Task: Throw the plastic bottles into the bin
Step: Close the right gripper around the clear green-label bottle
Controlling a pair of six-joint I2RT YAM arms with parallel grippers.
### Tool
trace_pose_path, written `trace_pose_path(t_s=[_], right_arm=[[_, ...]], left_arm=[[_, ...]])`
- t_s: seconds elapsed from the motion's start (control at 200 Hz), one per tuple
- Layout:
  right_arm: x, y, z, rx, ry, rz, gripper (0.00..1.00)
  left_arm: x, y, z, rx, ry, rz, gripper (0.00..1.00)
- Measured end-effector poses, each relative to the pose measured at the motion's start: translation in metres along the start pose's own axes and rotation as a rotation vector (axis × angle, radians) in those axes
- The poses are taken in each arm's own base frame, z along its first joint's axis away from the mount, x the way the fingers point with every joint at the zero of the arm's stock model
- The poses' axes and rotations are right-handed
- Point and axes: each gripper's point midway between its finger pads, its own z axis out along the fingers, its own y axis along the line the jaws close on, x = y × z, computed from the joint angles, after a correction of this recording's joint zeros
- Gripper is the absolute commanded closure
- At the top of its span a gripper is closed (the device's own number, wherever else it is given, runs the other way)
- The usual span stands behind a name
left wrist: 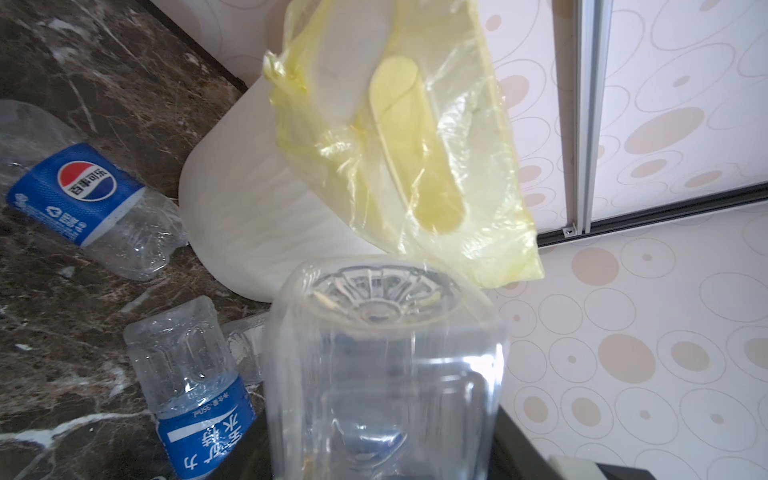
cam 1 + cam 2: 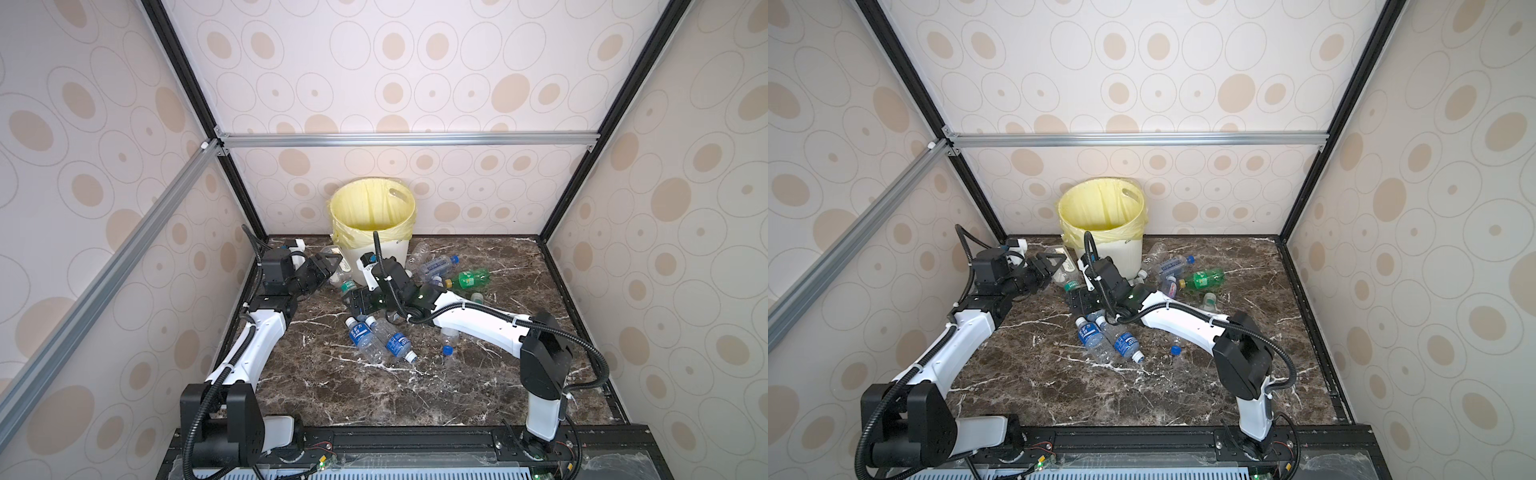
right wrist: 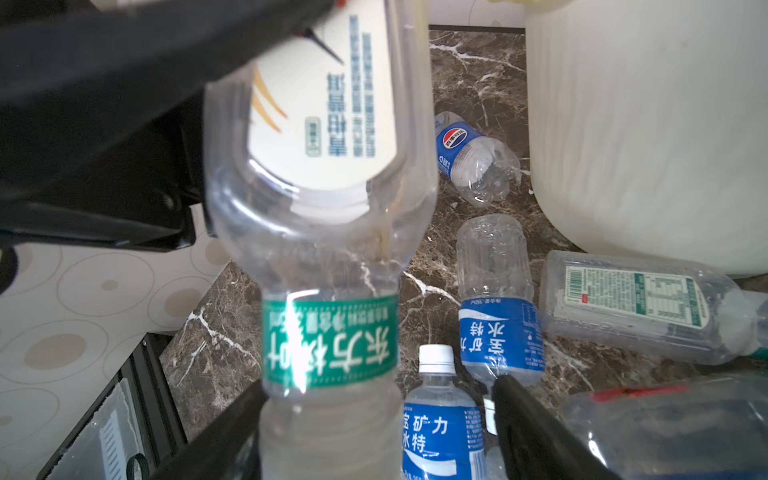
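Note:
The clear bottle point(image 3: 320, 208) is neck down in my left gripper, below the bin's rim, so next my right gripper grabs the bottle's green neck band point(image 3: 330, 340) and lifts the bottle over.
My left gripper point(image 2: 328, 266) point(image 1: 384, 461) is shut on a clear bottle point(image 2: 340, 272) point(image 1: 382, 353) with a white label and a green neck band point(image 3: 328, 340). It holds the bottle low beside the bin point(image 2: 338, 226) point(image 2: 1065, 224), a cream wastebasket with a yellow bag. My right gripper point(image 2: 356, 301) point(image 3: 374, 436) is open, and its fingers point(image 3: 528, 428) stand on either side of that bottle's neck end and a blue-labelled, white-capped bottle point(image 3: 440, 428). More plastic bottles lie on the marble floor: a green one point(image 2: 469, 279) and two with blue labels point(image 2: 361, 334).
A Pepsi bottle point(image 1: 79, 191) point(image 3: 461, 145) and other clear bottles point(image 3: 498, 324) lie against the bin's base point(image 3: 644, 124). More bottles point(image 2: 436, 264) lie to the bin's right. Patterned walls and black frame posts point(image 2: 232, 174) close in the dark marble floor point(image 2: 374, 395).

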Motion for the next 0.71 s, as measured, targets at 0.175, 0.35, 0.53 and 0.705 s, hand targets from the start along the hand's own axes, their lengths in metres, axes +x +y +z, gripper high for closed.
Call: trace_pose_path(t_s=[0.175,0.35,0.53,0.705], right_arm=[[-0.005,0.006,0.003,-0.024,-0.01,0.005,0.32],[-0.013,0.012,0.001,-0.047,-0.027,0.001,0.48],[-0.014,0.019,0.0,-0.076,-0.03,-0.002,0.65],[-0.012,0.02,0.0,-0.074,-0.021,-0.002,0.7]], left_arm=[[0.002,-0.007,-0.002,0.014,0.001,0.008,0.4],[0.005,-0.008,-0.003,0.014,0.004,0.009,0.39],[0.004,-0.009,-0.006,0.006,-0.008,0.013,0.33],[0.007,-0.007,-0.01,-0.005,-0.008,0.009,0.22]])
